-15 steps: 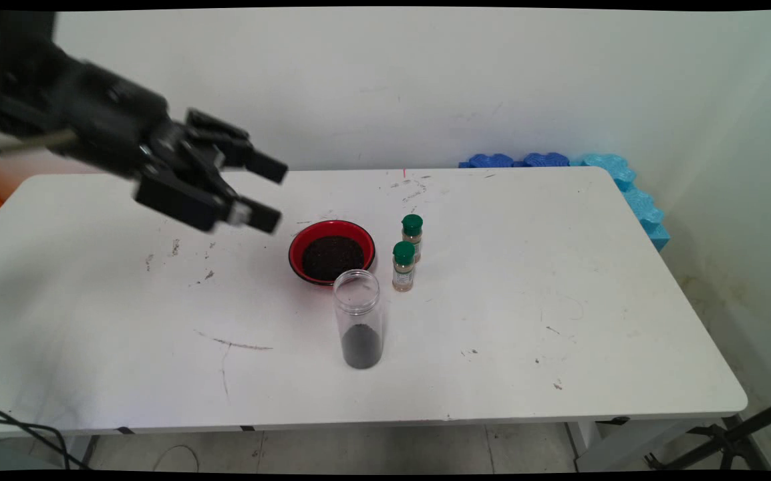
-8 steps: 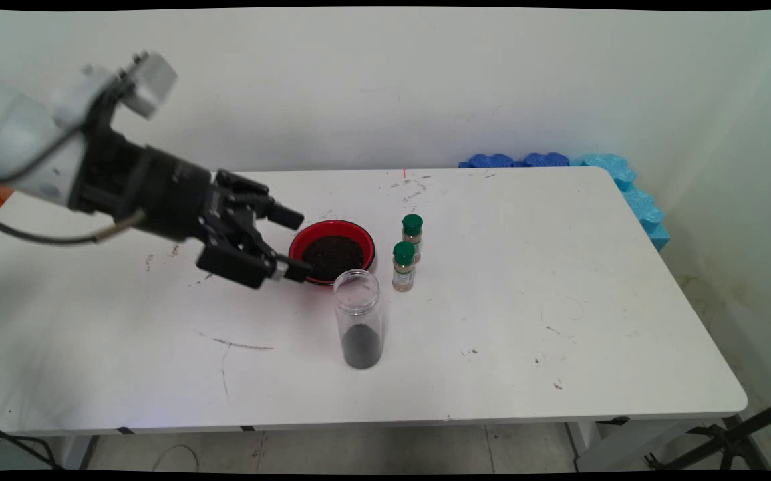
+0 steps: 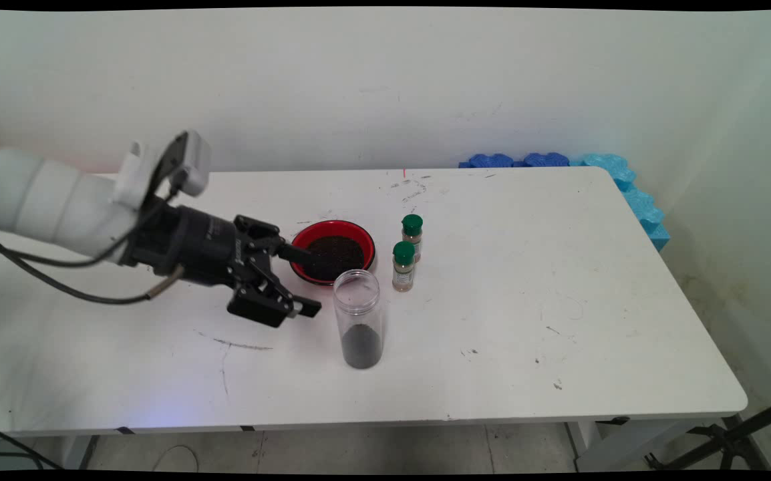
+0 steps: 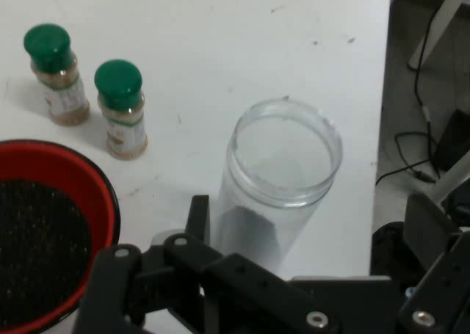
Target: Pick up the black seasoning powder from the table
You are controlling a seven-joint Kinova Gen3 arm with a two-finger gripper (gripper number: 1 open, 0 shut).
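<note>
The clear jar's opening (image 3: 357, 289) is wide open, so the dark granules at its bottom (image 3: 362, 347) will all pour out when I tip the jar.
My black gripper (image 3: 310, 282) hangs open low over the table, just left of a tall clear jar (image 3: 357, 319) with dark granules at its bottom. Its far finger reaches over the rim of a red bowl (image 3: 300, 235) filled with dark granules. In the hand view the jar (image 4: 283, 172) stands upright and open-topped between the spread fingers of the gripper (image 4: 310, 205), a little beyond their tips. The red bowl (image 4: 103, 194) lies at the left. Two small green-capped spice bottles (image 3: 411, 235) (image 3: 403, 266) stand right of the bowl, and both bottles (image 4: 55, 73) (image 4: 121, 106) show in the hand view.
Blue foam pieces (image 3: 539, 160) lie at the table's back right corner and down its right side (image 3: 643, 207). A black stand leg (image 3: 726, 441) sits on the floor at the lower right. The table's near edge (image 4: 382, 128) runs to the right of the jar in the hand view.
The gripper has come down and to the right from the upper left, ending beside the jar and bowl. Its fingers have stayed open. Jar, bowl and bottles have not moved.
</note>
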